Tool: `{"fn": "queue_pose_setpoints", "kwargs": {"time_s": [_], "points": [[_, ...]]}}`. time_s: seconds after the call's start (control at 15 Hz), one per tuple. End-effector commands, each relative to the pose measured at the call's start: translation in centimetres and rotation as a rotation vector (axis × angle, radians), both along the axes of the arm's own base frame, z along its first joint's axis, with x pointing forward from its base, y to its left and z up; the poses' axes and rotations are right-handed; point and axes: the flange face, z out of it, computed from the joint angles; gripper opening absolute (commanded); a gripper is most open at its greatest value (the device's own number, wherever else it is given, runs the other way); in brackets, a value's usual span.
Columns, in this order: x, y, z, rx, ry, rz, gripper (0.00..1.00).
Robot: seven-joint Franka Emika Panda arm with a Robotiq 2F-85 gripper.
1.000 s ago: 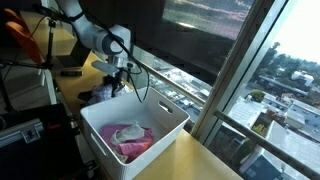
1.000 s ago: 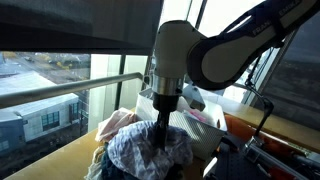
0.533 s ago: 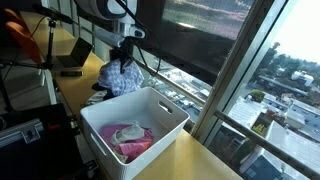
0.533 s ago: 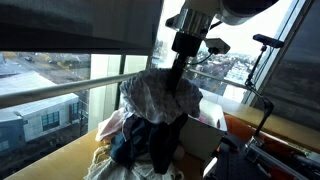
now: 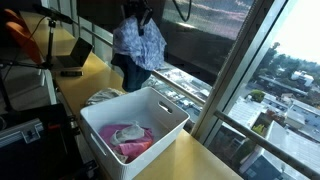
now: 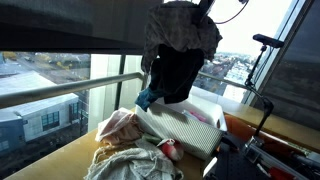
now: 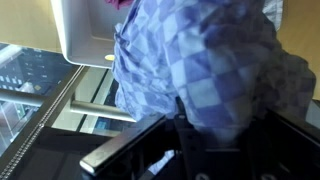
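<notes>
The checked cloth and dark garment point(image 6: 180, 78) hang toward the white bin's end by the pale cloth, so the robot's gripper should swing across to above the bin's middle point(image 5: 132, 132) before it opens.
A blue-and-white checked cloth point(image 5: 138, 42) hangs high in the air with a dark garment below it, well above the tabletop and behind the white bin point(image 5: 172, 112). My gripper point(image 5: 137, 10) is shut on the top of the cloth, near the upper edge of that exterior view. From the opposite side the bundle point(image 6: 182, 45) dangles over the clothes pile point(image 6: 125, 135). In the wrist view the checked cloth point(image 7: 200, 70) fills most of the picture and covers the fingertips; a dark finger point(image 7: 182, 120) presses into it.
The white bin holds a pink garment point(image 5: 128, 138). A pale cloth point(image 5: 104, 97) lies on the yellow table point(image 5: 190, 160) beside the bin. A laptop point(image 5: 72, 58) sits at the far end. A window railing point(image 6: 60, 90) runs behind the pile. Dark equipment stands left of the table.
The gripper rose steeply from the pile, lifting the checked cloth and dark garment clear of the table. The jaws stayed shut on the cloth throughout.
</notes>
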Motion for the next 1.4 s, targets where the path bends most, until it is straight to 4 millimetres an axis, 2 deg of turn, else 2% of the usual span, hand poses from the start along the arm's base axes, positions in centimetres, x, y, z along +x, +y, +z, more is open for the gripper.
{"fn": "queue_pose_setpoints", "kwargs": {"time_s": [0.0,0.13,0.2,0.27,0.47,0.6,0.73,0.87,1.07,1.33], "points": [[-1.6,-6.1,7.4,0.017,-0.053,-0.037,0.04],[-2.5,-10.9,10.1,0.018,-0.06,-0.07,0.04],[-2.8,-13.4,11.0,0.019,-0.061,-0.088,0.04],[-3.1,-15.4,11.1,0.026,-0.053,-0.102,0.04],[-3.6,-19.6,9.1,0.055,-0.016,-0.138,0.04],[-3.6,-20.9,7.4,0.074,0.018,-0.151,0.04],[-3.3,-20.8,6.4,0.088,0.045,-0.151,0.04],[-2.9,-19.3,6.3,0.088,0.056,-0.139,0.04],[-2.6,-16.5,7.3,0.078,0.053,-0.1,0.04],[-2.0,-13.1,6.5,0.06,0.067,-0.048,0.04]]}}
